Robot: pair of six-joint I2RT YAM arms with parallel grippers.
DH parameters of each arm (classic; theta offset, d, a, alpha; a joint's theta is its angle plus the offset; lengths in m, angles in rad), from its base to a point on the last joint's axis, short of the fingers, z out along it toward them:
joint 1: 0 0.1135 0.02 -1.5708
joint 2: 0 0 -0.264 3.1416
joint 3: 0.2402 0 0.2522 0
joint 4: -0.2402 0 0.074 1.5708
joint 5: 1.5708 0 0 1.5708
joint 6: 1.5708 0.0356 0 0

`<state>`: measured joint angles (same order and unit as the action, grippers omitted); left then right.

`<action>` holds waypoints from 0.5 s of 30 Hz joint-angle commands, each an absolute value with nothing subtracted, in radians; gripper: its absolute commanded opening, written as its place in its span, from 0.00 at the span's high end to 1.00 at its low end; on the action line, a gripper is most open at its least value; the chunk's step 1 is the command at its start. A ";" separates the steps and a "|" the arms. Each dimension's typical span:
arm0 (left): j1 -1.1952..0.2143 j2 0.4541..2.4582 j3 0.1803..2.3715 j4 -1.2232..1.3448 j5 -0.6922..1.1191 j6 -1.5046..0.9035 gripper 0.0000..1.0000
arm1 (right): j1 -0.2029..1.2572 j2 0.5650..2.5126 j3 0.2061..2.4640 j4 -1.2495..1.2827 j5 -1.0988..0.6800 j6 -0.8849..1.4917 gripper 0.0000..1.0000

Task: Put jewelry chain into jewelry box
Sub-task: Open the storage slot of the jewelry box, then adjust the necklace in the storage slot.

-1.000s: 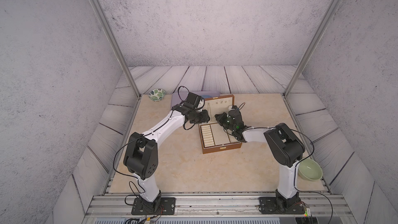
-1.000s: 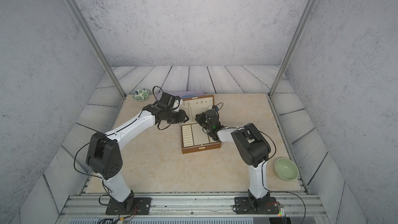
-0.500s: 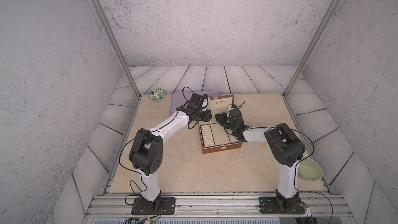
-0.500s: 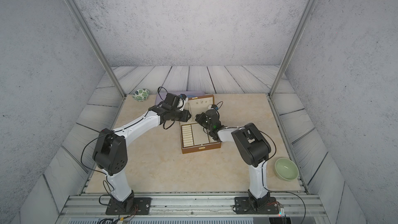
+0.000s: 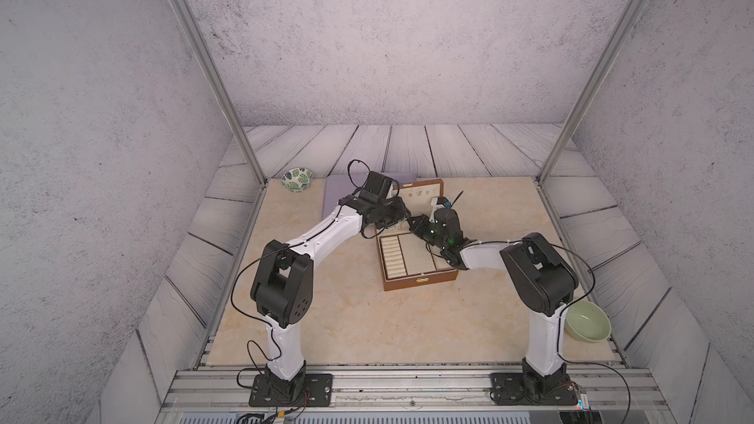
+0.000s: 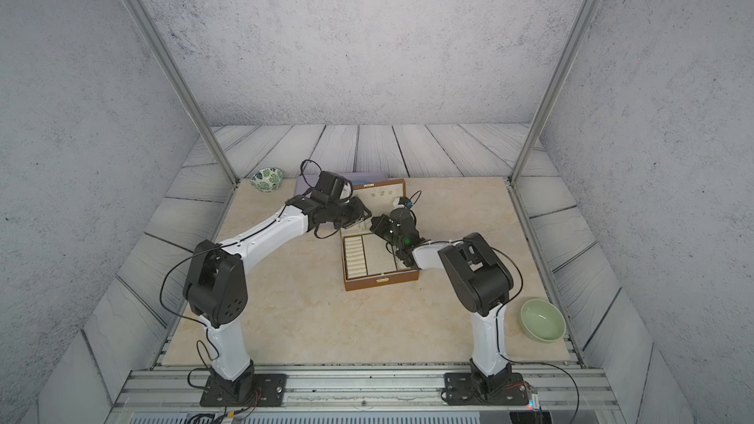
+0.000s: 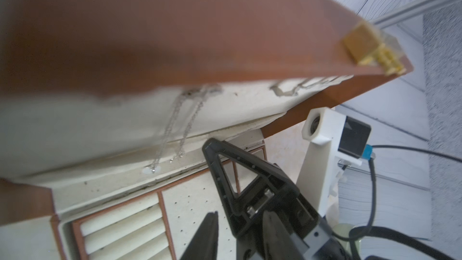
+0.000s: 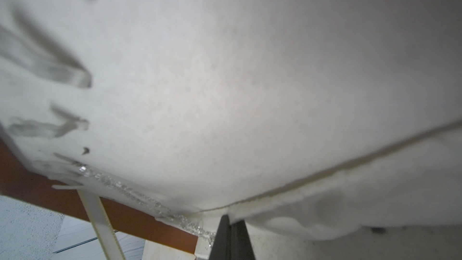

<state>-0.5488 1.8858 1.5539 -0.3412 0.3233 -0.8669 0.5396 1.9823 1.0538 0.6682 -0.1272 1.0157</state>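
Note:
The jewelry chain hanging over the lining pocket's edge [image 7: 177, 125] is crowded by my left gripper. So this gripper should back away before my right gripper reaches the chain's lower end [image 7: 153, 169].
The brown jewelry box [image 5: 420, 279] [image 6: 381, 279] stands open mid-table, its lid [image 5: 420, 193] upright. The pale jewelry chain [image 7: 172, 126] hangs in two strands from a hook on the lid's cream lining down to the pocket edge; the right wrist view also shows the jewelry chain [image 8: 120, 186] along that lining. My left gripper [image 7: 242, 212] [image 5: 402, 216] is open with nothing between its fingers, at the box's back left by the lid. My right gripper [image 8: 231, 221] [image 5: 412, 221] is shut, tips at the lining pocket's edge; a pinch cannot be told.
A lilac tray [image 5: 338, 193] lies behind the left arm, with a leaf-patterned bowl [image 5: 296, 179] at the back left corner. A pale green bowl [image 5: 587, 320] sits front right. The two grippers are very close together over the box's rear.
My left gripper has moved a little to the right, at the lid near the right gripper. The right arm and the box have stayed put.

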 commanded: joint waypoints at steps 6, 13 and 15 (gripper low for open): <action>-0.549 1.869 1.462 -0.316 0.211 -1.192 0.66 | 0.528 2.014 1.020 0.769 -0.119 0.960 1.00; -0.554 1.879 1.434 -0.314 0.183 -1.262 0.67 | 0.528 2.029 1.019 0.804 -0.124 0.955 1.00; -0.558 1.876 1.433 -0.333 0.168 -1.263 0.67 | 0.527 2.029 1.017 0.807 -0.124 0.948 1.00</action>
